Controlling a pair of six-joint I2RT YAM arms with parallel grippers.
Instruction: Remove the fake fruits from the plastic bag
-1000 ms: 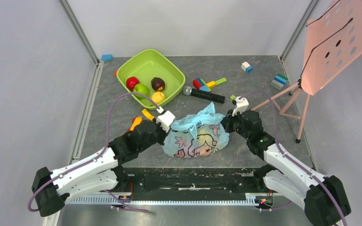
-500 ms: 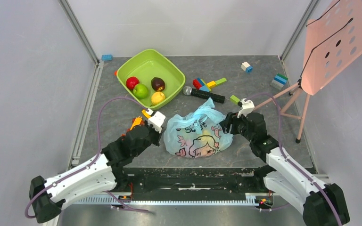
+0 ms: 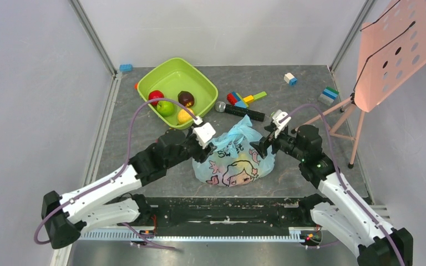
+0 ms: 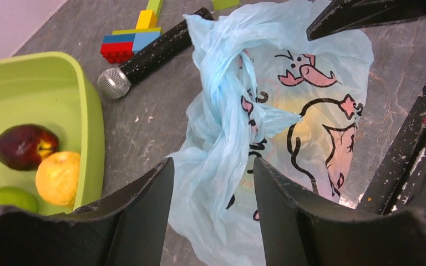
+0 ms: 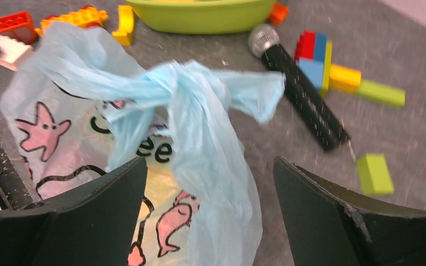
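The plastic bag's twisted top [image 3: 241,133] will come apart into separate handles when I pull, because a loose end [image 4: 283,118] sticks out of the knot.
The light-blue plastic bag [image 3: 233,159] with cartoon prints lies on the grey table between my two arms, its top twisted into a knot [image 3: 243,128]. Something yellowish shows faintly through the plastic [image 4: 299,113]. My left gripper [image 3: 209,147] is at the bag's left side, open, with loose folds between its fingers [image 4: 212,163]. My right gripper [image 3: 258,147] stands open over the bag's right side [image 5: 209,160], wider than the left. Fake fruits lie in the lime-green bowl [image 3: 199,77]: red [image 3: 156,95], green [image 3: 166,107], dark brown [image 3: 186,98], yellow [image 3: 184,115].
A black microphone [image 3: 241,111] lies just behind the bag, with coloured blocks [image 3: 243,98] beyond it. More blocks sit at the back right [image 3: 290,78] [image 3: 328,95] and the back left [image 3: 125,67]. A pink music stand [image 3: 391,50] stands on the right.
Both grippers have gone from shut to open and let the bag go. The left arm drew back, then came forward against the bag's left side. The right wrist swung towards the bag.
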